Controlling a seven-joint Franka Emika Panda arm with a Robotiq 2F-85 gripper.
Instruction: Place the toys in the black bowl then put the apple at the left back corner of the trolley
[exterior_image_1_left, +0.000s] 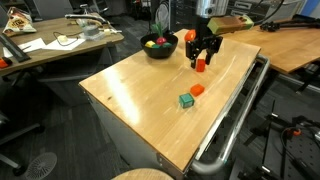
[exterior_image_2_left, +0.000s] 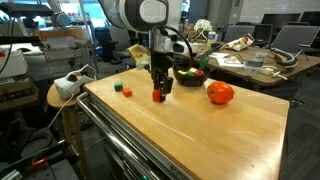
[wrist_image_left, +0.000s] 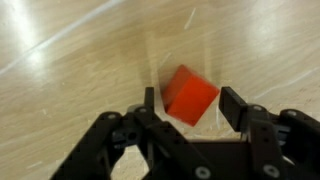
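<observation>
The red block lies crooked, and its corners (wrist_image_left: 215, 92) point toward the fingers. My gripper should open and turn square to the block's flat sides (wrist_image_left: 174, 88) before it closes.
My gripper (wrist_image_left: 192, 100) stands straight down over a red block (wrist_image_left: 190, 93) on the trolley's wooden top (exterior_image_1_left: 140, 95). Its jaws straddle the block, with a little wood showing at each side. In both exterior views the gripper (exterior_image_1_left: 201, 58) (exterior_image_2_left: 160, 90) reaches down to the red block (exterior_image_1_left: 200, 65) (exterior_image_2_left: 158, 97). The black bowl (exterior_image_1_left: 160, 47) (exterior_image_2_left: 191, 74) sits just behind it, with yellow, red and green toys inside. An orange block (exterior_image_1_left: 197, 90) (exterior_image_2_left: 127, 92) and a green block (exterior_image_1_left: 186, 100) (exterior_image_2_left: 118, 87) lie apart near the rail side. The apple (exterior_image_2_left: 220, 93) rests beside the bowl.
A silver rail handle (exterior_image_1_left: 238, 115) runs along one long edge of the trolley. Wooden desks with clutter (exterior_image_1_left: 60, 40) (exterior_image_2_left: 250, 55) stand close behind the trolley. A round stool (exterior_image_2_left: 62, 95) is next to one corner.
</observation>
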